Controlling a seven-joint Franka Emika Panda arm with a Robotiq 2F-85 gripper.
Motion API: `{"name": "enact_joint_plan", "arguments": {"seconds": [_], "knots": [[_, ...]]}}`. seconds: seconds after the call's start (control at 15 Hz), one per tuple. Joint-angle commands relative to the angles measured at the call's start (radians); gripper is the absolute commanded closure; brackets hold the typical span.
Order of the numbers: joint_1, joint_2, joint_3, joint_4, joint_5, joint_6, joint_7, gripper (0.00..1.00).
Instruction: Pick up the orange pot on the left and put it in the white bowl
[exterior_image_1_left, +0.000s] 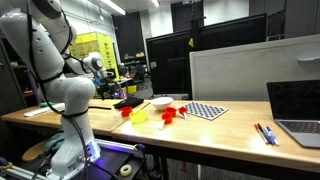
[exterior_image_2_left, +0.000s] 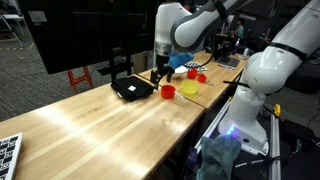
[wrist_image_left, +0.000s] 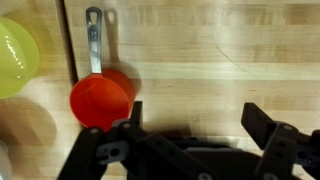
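My open gripper is hanging over empty wood (wrist_image_left: 195, 108) next to the orange pot, so I should swing back and turn to get my fingers on both sides of the pot's rim (wrist_image_left: 99, 74) near the pot's handle.
The orange pot (wrist_image_left: 100, 101), with a grey handle pointing away, sits on the wooden table in the wrist view, just beside the left finger. My gripper (wrist_image_left: 195, 125) is open and empty, with bare table between its fingers. In an exterior view my gripper (exterior_image_2_left: 160, 73) hangs just above and behind the pot (exterior_image_2_left: 168, 91). The pot (exterior_image_1_left: 127, 112) is the leftmost red item in an exterior view. The white bowl (exterior_image_1_left: 160, 101) stands behind it on the table.
A yellow cup (wrist_image_left: 14, 56) lies next to the pot. More red toy cookware (exterior_image_1_left: 172, 115), a checkered mat (exterior_image_1_left: 207, 111), a flat black object (exterior_image_2_left: 130, 88), a laptop (exterior_image_1_left: 300, 110) and pens (exterior_image_1_left: 265, 133) share the table.
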Motion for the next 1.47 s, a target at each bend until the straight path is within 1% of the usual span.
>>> {"name": "enact_joint_plan", "arguments": {"seconds": [0.0,0.2,0.33,0.6,0.8,0.93,1.07,1.13,1.4], "knots": [[-0.001,-0.006,0.015,-0.008,0.012,0.020,0.067,0.00],[-0.011,-0.022,-0.018,-0.020,0.003,0.038,0.012,0.00],[-0.024,-0.022,-0.056,-0.016,0.005,0.041,-0.038,0.00],[-0.053,-0.016,-0.155,-0.014,0.023,0.026,-0.167,0.00],[-0.082,-0.008,-0.202,-0.025,0.024,0.029,-0.212,0.00],[-0.091,0.006,-0.210,-0.043,0.034,0.049,-0.202,0.00],[-0.087,0.020,-0.204,-0.068,0.048,0.088,-0.187,0.00],[-0.085,0.059,-0.199,-0.042,0.058,0.097,-0.177,0.00],[-0.084,0.093,-0.184,-0.048,0.091,0.159,-0.138,0.00]]}}
